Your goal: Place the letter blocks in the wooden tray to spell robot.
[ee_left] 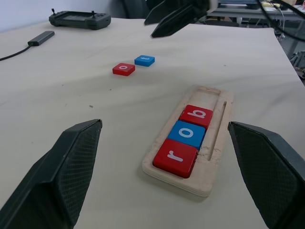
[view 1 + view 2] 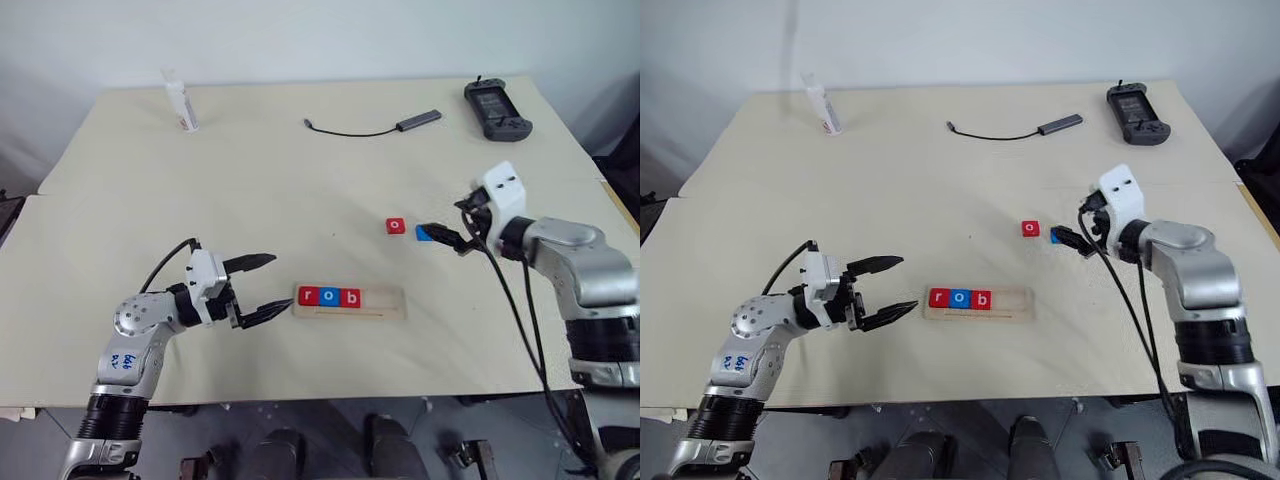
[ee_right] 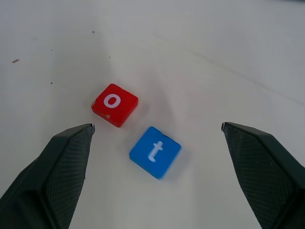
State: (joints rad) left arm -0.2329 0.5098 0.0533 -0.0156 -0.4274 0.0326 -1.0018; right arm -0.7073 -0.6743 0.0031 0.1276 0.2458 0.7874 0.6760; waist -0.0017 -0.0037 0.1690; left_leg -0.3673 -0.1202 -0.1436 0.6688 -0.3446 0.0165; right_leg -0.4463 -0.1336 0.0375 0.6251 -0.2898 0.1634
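Note:
I keep moving my right gripper past the blue t until its fingers are around the red o block [image 2: 395, 226], as the tray's row ends at the red b [image 2: 350, 298].
The wooden tray [image 2: 388, 303] lies near the table's front, holding a red r [image 2: 307, 296], a blue o [image 2: 329, 296] and a red b [image 2: 350, 297] at its left end. Its right part is bare. My left gripper [image 2: 281, 282] stands open just left of the tray, holding nothing. A loose red o block [image 3: 115, 104] and a blue t block [image 3: 155, 151] lie side by side on the table, right of and beyond the tray. My right gripper [image 3: 157, 125] hovers open over these two, closest to the t, touching neither.
At the table's far side stand a white bottle [image 2: 181, 103], a dark cable with an adapter [image 2: 375, 128] and a black controller [image 2: 497, 110]. A seam [image 2: 100, 192] crosses the table's left part.

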